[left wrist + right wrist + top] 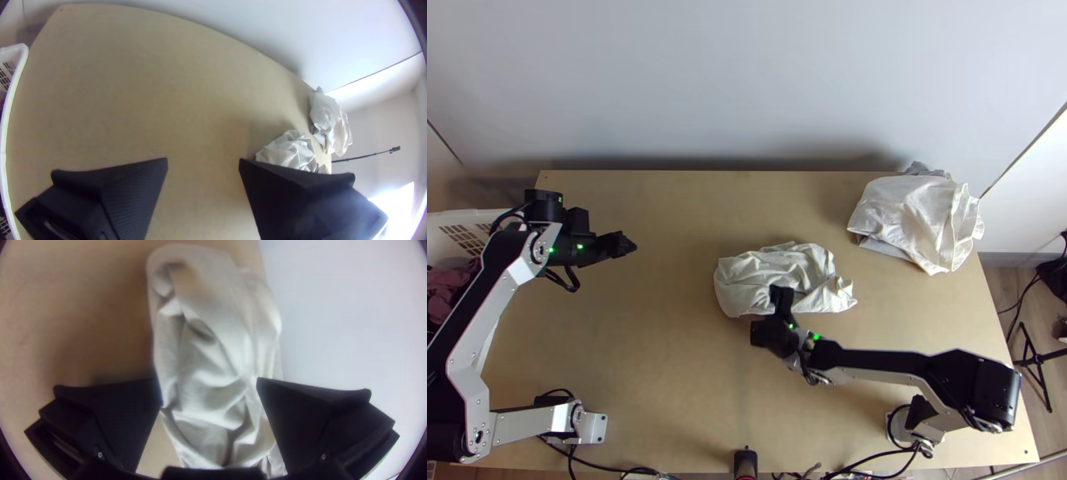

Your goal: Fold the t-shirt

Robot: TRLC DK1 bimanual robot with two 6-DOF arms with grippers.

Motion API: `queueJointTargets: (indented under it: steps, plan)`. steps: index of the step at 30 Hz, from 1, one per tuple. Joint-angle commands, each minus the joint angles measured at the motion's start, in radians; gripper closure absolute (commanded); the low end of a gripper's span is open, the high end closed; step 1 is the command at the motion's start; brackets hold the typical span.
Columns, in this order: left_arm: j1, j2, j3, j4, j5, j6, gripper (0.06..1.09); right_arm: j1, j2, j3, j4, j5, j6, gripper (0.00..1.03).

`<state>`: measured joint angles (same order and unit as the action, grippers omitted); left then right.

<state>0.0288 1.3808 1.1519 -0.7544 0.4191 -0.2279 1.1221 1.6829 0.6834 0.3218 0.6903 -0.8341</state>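
Note:
I expect the white t-shirt point(755, 282) to come along whole as a crumpled bundle when I carry it, because wrinkled folds point(805, 264) are gathered into a short clump.
My left gripper point(627, 243) is above the table's left part, well away from the cloth; in the left wrist view, the left gripper point(203, 161) stands open, with bare table between its fingers. A white t-shirt point(767, 272) lies bunched and wrinkled near the middle of the table. My right gripper point(779, 314) is at the near edge of this cloth. In the right wrist view the right gripper point(209, 382) is open, and the crumpled t-shirt point(213, 355) shows between its fingers. Whether they touch it, I cannot tell.
Another heap of white and grey cloth point(915, 220) lies at the table's back right corner. A white basket point(463, 220) with dark and pinkish cloth stands beyond the left edge. Bare wood point(643, 344) spreads between the arms, and a pale wall point(747, 88) rises behind the table.

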Motion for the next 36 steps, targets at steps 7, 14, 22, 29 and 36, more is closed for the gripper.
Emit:
queueJointTargets:
  steps: [7,14,22,29,36]
  plan:
    - [0.033,-0.008,0.006,0.000,0.020,0.033,0.29,-0.073,0.078,0.036,0.094,0.002,-0.092,0.11]
    - [0.051,-0.008,0.022,-0.014,0.046,0.042,0.29,-0.084,0.150,0.079,0.095,0.015,-0.099,0.24]
    - [0.109,-0.011,0.065,-0.076,0.075,0.085,0.29,-0.107,0.176,0.111,0.095,0.014,-0.143,1.00]
    - [0.186,-0.009,0.094,-0.125,0.101,0.142,0.29,-0.154,0.109,0.108,0.151,0.011,-0.157,1.00]
    - [0.207,-0.016,0.054,-0.178,0.127,0.196,0.29,-0.344,0.057,0.197,0.244,0.006,-0.212,1.00]
